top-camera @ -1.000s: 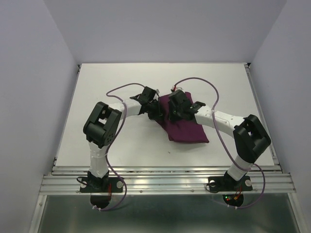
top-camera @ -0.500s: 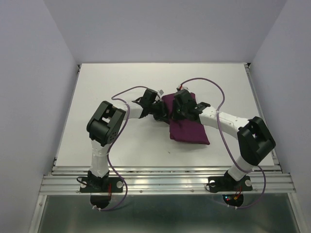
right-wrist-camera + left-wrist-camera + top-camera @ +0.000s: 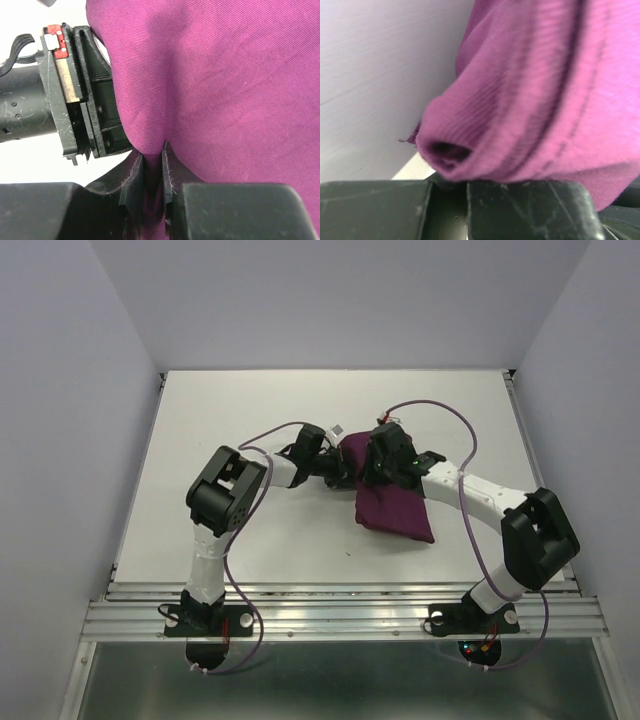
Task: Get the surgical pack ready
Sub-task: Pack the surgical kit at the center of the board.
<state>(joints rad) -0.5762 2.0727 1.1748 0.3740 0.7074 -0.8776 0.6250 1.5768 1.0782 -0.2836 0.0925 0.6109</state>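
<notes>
The cloth's rolled hem (image 3: pixel 520 135) bulges out over my closed left gripper, so next I move my left gripper back to the clear tabletop (image 3: pixel 305 505) before my right gripper works down the cloth.
The surgical pack shows only as a dark-purple cloth (image 3: pixel 392 508), bunched into a folded bundle right of the table's middle. My left gripper (image 3: pixel 343 472) meets the middle of its left edge. In the left wrist view a rolled hem of the cloth (image 3: pixel 535 90) bulges straight over the shut left gripper (image 3: pixel 465 186). My right gripper (image 3: pixel 377 476) sits on the middle of the cloth, towards its left side, close beside the left one. In the right wrist view the right gripper (image 3: pixel 152 155) pinches a ridge of the cloth (image 3: pixel 225 75) between its pads, and the left gripper (image 3: pixel 90 105) shows just to its left.
The white tabletop (image 3: pixel 240 410) surrounds the cloth. A ribbed aluminium rail (image 3: pixel 340 615) runs along the near edge by the arm bases. Purple cables (image 3: pixel 440 410) loop over both arms. Grey walls close in the left, right and back.
Both grippers have travelled to the right, staying close together. The cloth has gone with them, and its bundle now lies narrower and further right.
</notes>
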